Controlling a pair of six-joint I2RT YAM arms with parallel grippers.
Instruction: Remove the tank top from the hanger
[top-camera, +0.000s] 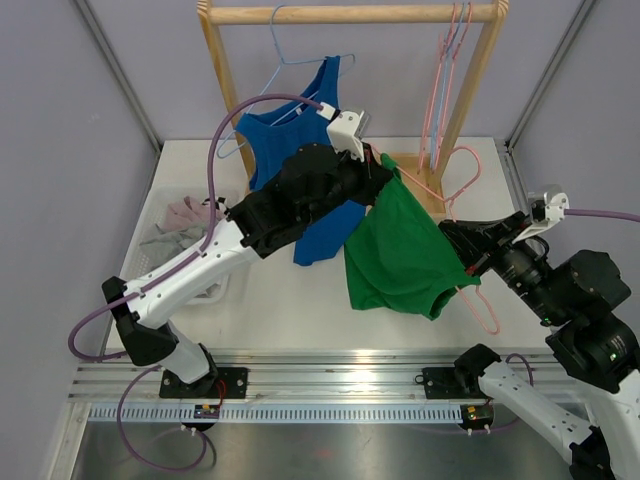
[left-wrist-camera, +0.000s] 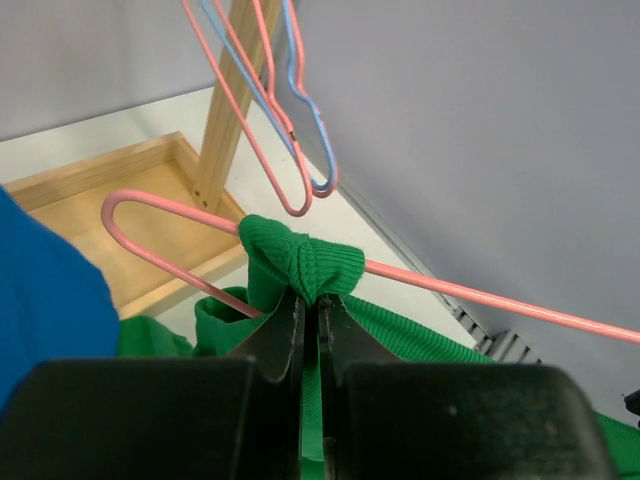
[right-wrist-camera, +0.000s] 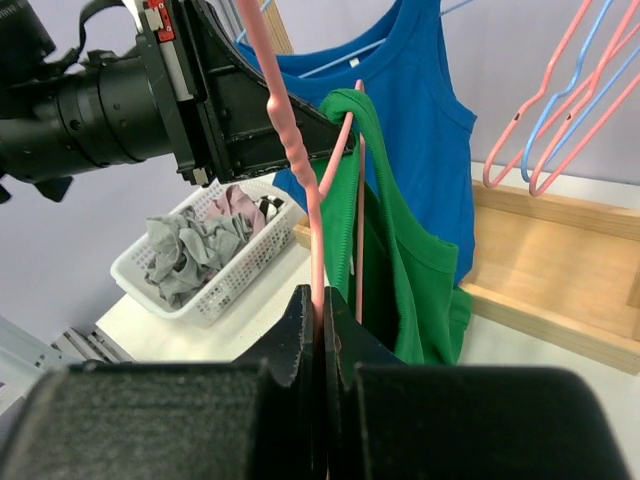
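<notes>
The pink hanger's rounded end (left-wrist-camera: 112, 210) sticks out past the strap (left-wrist-camera: 298, 252), so the robot's left gripper should take the strap off and down while the right gripper lifts the hanger away.
A green tank top (top-camera: 398, 252) hangs on a pink hanger (top-camera: 462, 178) held in mid-air over the table's middle. My left gripper (top-camera: 378, 168) is shut on the top's shoulder strap (left-wrist-camera: 303, 262), which is bunched over the hanger's pink wire (left-wrist-camera: 480, 295). My right gripper (top-camera: 462, 262) is shut on the hanger's wire (right-wrist-camera: 300, 170) at the garment's right side. In the right wrist view the green top (right-wrist-camera: 400, 260) hangs beyond the fingers, with the left gripper (right-wrist-camera: 340, 135) at its strap.
A wooden rack (top-camera: 350, 14) at the back holds a blue tank top (top-camera: 290, 140) on a blue hanger, plus empty pink and blue hangers (top-camera: 445, 70). A white basket (top-camera: 190, 235) of clothes sits at the left.
</notes>
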